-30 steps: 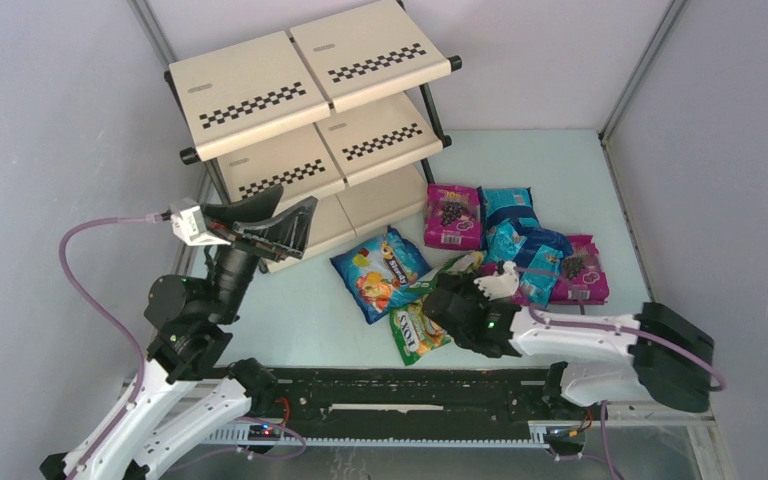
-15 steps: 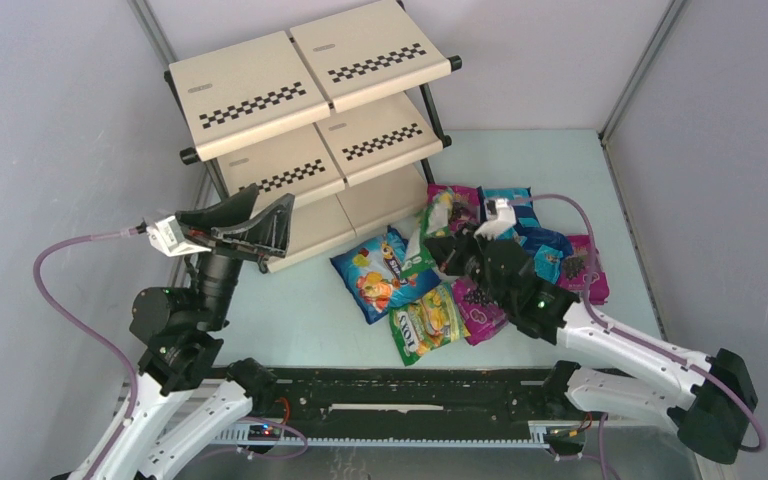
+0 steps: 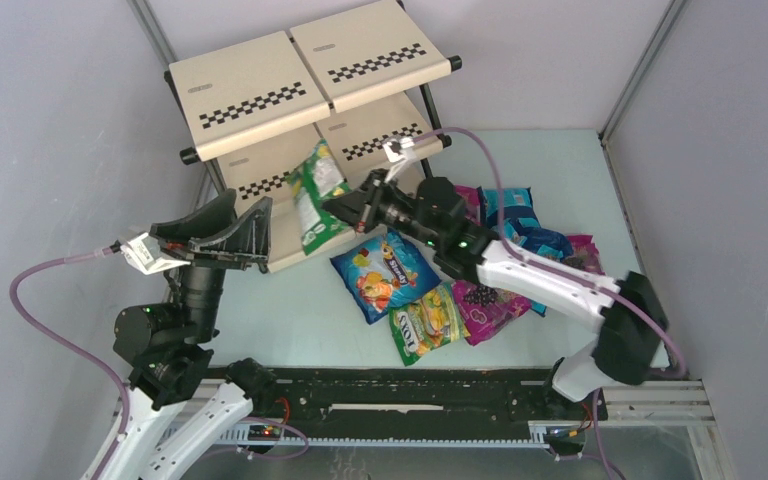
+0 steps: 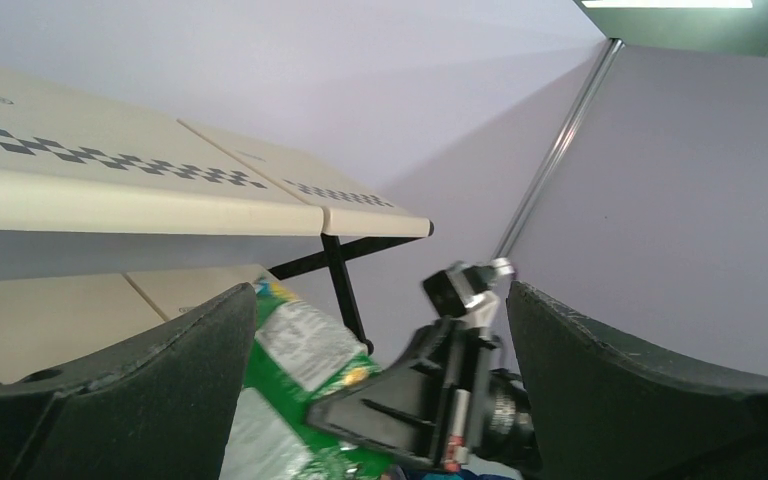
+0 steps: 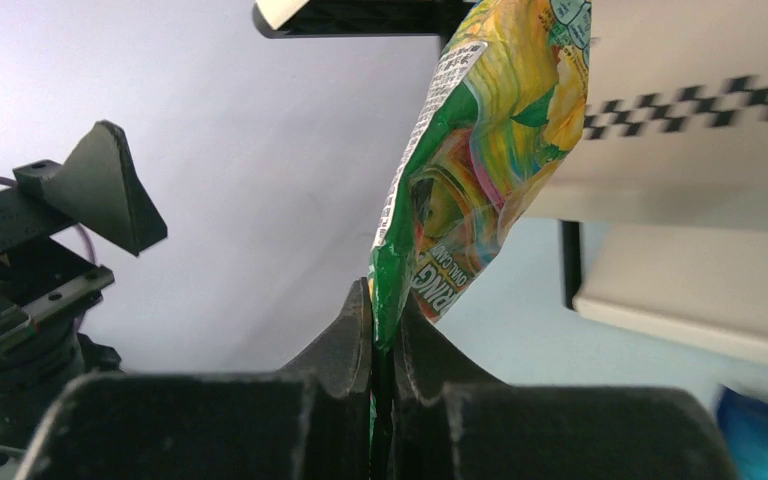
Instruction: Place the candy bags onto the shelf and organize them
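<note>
My right gripper goes on carrying the green-yellow candy bag (image 3: 317,197) inward, pinched by its edge, until the bag rests on the middle level (image 3: 260,168), because that level is empty.
My right gripper (image 3: 345,211) is shut on the edge of a green-yellow candy bag (image 3: 312,196) and holds it in the air in front of the shelf (image 3: 260,80), at the level of its middle and lower tiers. The same bag shows in the right wrist view (image 5: 480,160), pinched between the fingers (image 5: 355,335), and in the left wrist view (image 4: 290,400). My left gripper (image 3: 222,225) is open and empty, just left of the shelf's lower corner. Other candy bags lie on the table: blue with fruit (image 3: 380,270), green-yellow (image 3: 425,322), magenta (image 3: 485,305), teal (image 3: 510,205).
The shelf's black tube frame (image 3: 430,115) stands right behind my right arm. Grey walls close in the left, back and right sides. The bags form a loose pile right of the shelf; a magenta one (image 3: 585,255) lies near the right wall.
My right gripper has lifted a green-yellow bag from the pile and carried it left and back to the shelf front. My left arm has drawn back a little to the left.
</note>
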